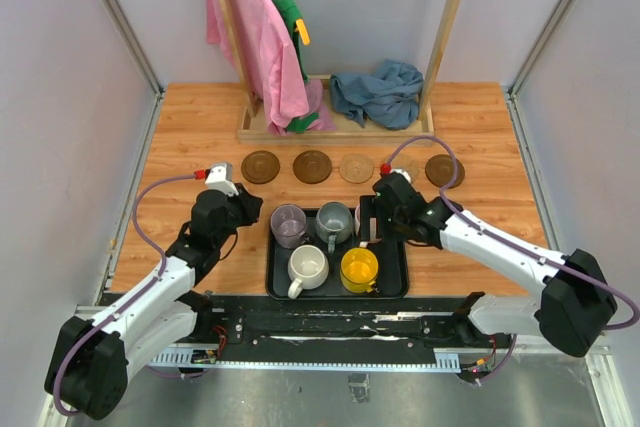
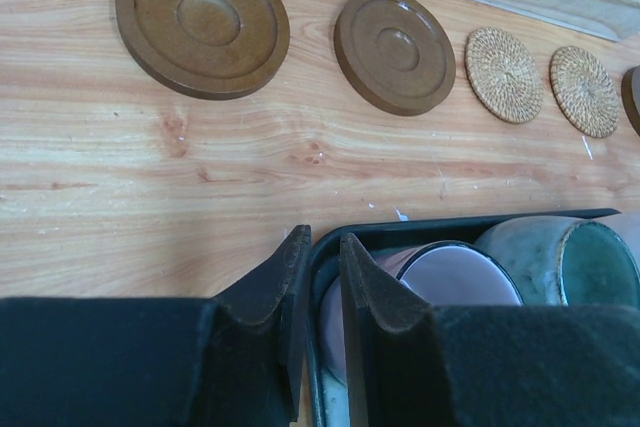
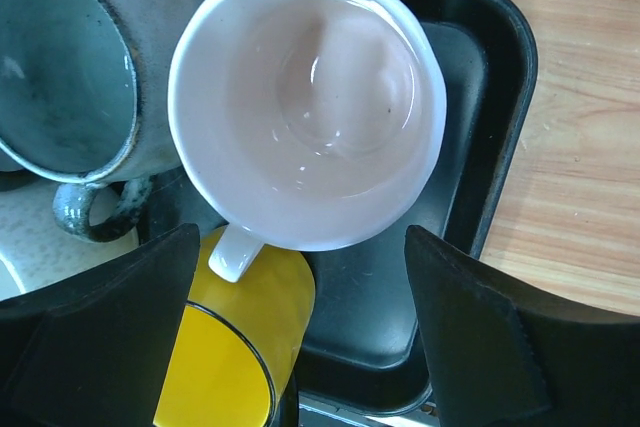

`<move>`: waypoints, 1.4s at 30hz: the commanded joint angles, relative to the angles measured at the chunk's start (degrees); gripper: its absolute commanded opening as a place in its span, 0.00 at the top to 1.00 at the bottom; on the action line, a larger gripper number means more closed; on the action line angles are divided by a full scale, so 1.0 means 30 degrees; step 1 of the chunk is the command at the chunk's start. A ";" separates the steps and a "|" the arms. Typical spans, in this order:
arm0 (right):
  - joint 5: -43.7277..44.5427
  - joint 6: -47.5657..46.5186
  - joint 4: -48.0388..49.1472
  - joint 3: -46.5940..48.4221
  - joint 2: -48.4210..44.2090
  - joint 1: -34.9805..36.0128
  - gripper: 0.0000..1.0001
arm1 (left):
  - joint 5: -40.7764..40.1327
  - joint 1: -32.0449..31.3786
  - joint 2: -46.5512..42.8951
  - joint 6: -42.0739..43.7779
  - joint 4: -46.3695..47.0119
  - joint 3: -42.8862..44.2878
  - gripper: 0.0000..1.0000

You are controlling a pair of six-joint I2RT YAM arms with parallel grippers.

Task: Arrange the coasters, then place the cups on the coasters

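Observation:
The pale pink cup's handle (image 3: 236, 253) is pointing into the gap of my open right gripper, so I should keep going in until I have one finger on each side of that handle, and then close the gripper.
A row of coasters lies behind the black tray (image 1: 390, 285): dark brown ones (image 1: 261, 166) (image 1: 312, 166), two tan ones (image 1: 356, 167) and a dark one (image 1: 444, 169). The right arm covers part of the row. The tray holds a purple cup (image 1: 289, 225), grey-blue cup (image 1: 334, 222), cream cup (image 1: 308, 267) and yellow cup (image 1: 359, 269). My left gripper (image 2: 322, 242) is nearly shut, empty in the air just left of the tray. My right gripper (image 3: 302, 242) stands open just above the pale pink cup (image 3: 310, 97), not touching it.
A wooden rack (image 1: 340, 129) stands at the back with pink and green garments (image 1: 262, 37) hanging from it and a blue cloth (image 1: 380, 95) on its base. Grey walls close the table in on both sides.

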 commanded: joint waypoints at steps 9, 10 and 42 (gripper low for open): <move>0.2032 0.0585 -0.2494 -0.0850 -0.0267 0.0364 0.19 | 0.0182 -0.0102 0.0178 -0.0283 0.0694 -0.0238 0.78; 0.2193 0.0607 -0.2732 -0.0895 -0.0487 0.0382 0.19 | 0.0183 -0.0075 0.0149 -0.0288 0.0673 -0.0231 0.78; 0.1017 -0.1486 -0.0620 -0.0621 0.1044 0.0415 0.37 | -0.0125 -0.0080 0.0231 -0.0182 0.0587 -0.0336 0.77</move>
